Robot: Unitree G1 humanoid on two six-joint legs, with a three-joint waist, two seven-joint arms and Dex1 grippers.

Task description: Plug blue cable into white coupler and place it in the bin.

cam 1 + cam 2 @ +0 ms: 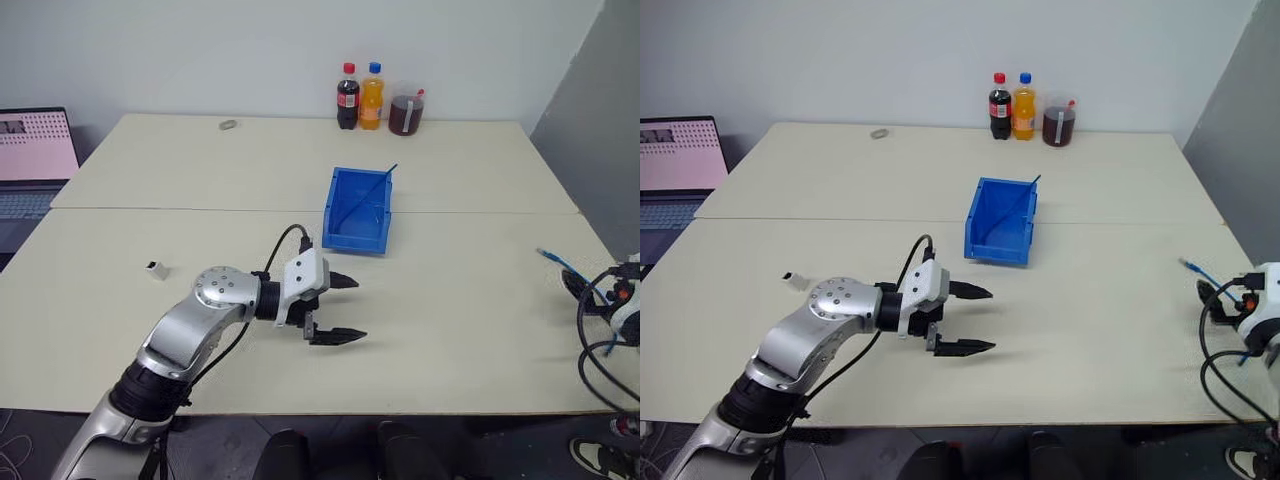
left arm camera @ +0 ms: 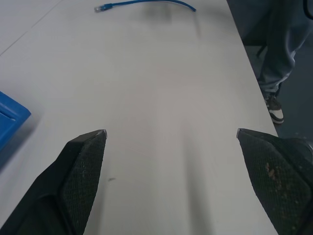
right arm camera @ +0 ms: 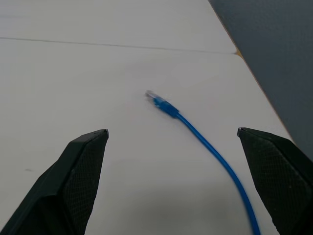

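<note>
My right gripper is open above the blue cable, with its clear plug (image 1: 542,252) ahead, so it should keep going down until it closes on the blue cable's middle (image 3: 244,198).
The blue cable (image 3: 205,142) lies on the table near its right edge, its clear plug (image 3: 152,95) pointing away from me; it also shows as a short blue curve (image 1: 556,262). My right gripper (image 3: 171,132) hovers open just short of that plug, nothing between its fingers. The white coupler (image 1: 155,268) sits alone on the table at the left. The bin (image 1: 340,215), bright blue and open-topped, stands mid-table. My left gripper (image 1: 358,310) is open and empty in front of the bin, pointing right toward the cable (image 2: 146,4).
Two bottles (image 1: 359,97) and a dark jar (image 1: 405,113) stand at the table's far edge, a small grey ring (image 1: 228,125) to their left. A laptop (image 1: 35,150) sits off the left side. A person's leg (image 2: 274,58) stands beyond the near edge, at the right.
</note>
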